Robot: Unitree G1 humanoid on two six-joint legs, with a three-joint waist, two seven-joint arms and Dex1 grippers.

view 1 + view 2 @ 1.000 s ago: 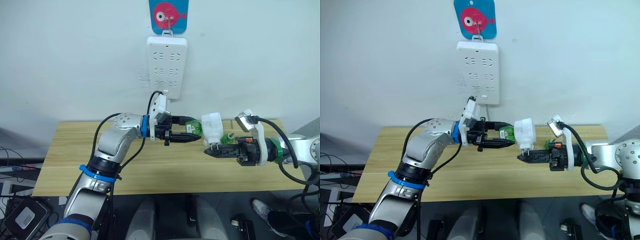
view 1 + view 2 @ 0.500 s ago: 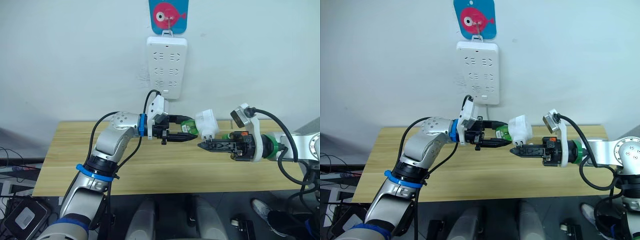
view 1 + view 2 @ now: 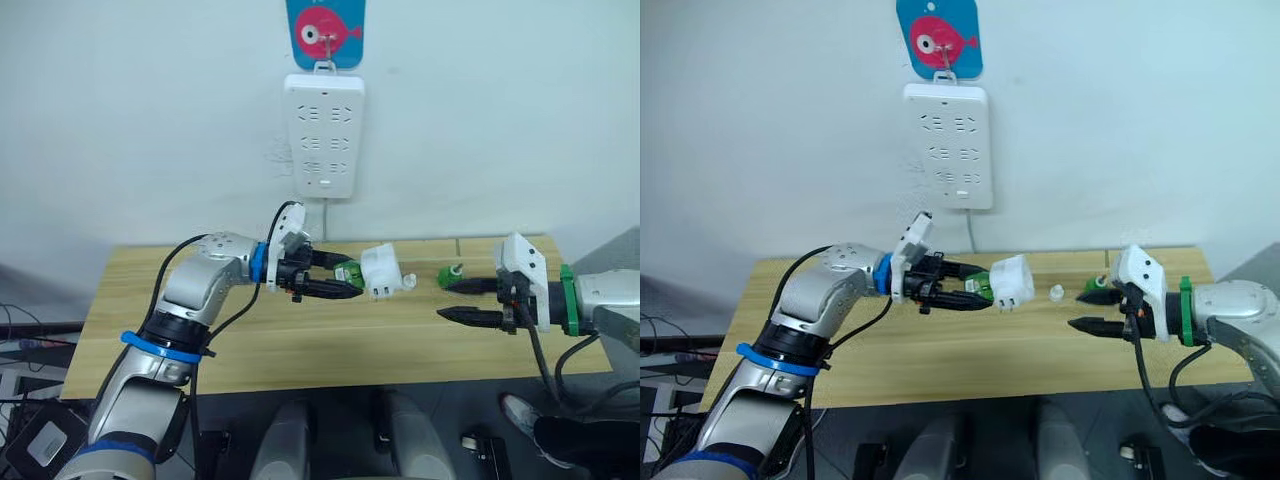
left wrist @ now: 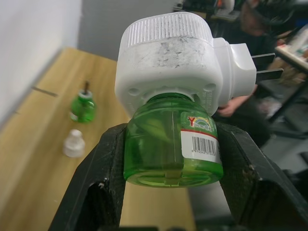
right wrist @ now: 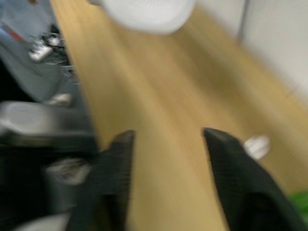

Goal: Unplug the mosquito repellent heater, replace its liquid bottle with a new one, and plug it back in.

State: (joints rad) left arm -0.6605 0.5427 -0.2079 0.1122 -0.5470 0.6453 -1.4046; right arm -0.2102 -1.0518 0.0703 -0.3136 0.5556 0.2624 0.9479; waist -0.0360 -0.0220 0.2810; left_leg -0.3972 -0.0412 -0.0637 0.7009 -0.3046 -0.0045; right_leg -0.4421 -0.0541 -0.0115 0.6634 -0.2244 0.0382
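I expect the power strip (image 3: 324,137) to swing crooked when I plug the heater in, because the power strip is hanging from a hook by its top loop (image 3: 325,67).
The white mosquito repellent heater (image 3: 380,272) hangs in the air over the table, screwed onto a green liquid bottle (image 4: 173,144). My left gripper (image 3: 335,282) is shut on that bottle, and the heater's (image 4: 168,62) plug prongs point away to the side. To the right, clear of the heater, my right gripper (image 3: 445,301) is open with nothing between its fingers (image 5: 219,168). A second green bottle (image 3: 449,272) stands on the table just behind the right gripper, with a small white cap (image 3: 1055,293) beside it.
A long white power strip (image 3: 323,135) hangs on the wall above the table's back edge, under a blue fish hook (image 3: 325,30), and its cable drops behind the left arm. The wooden table (image 3: 300,345) is bare in front of both grippers.
My right gripper was shut at the heater's prongs; it has opened and pulled back to the right. The heater stays on the bottle in the left gripper. The camera view has shifted.
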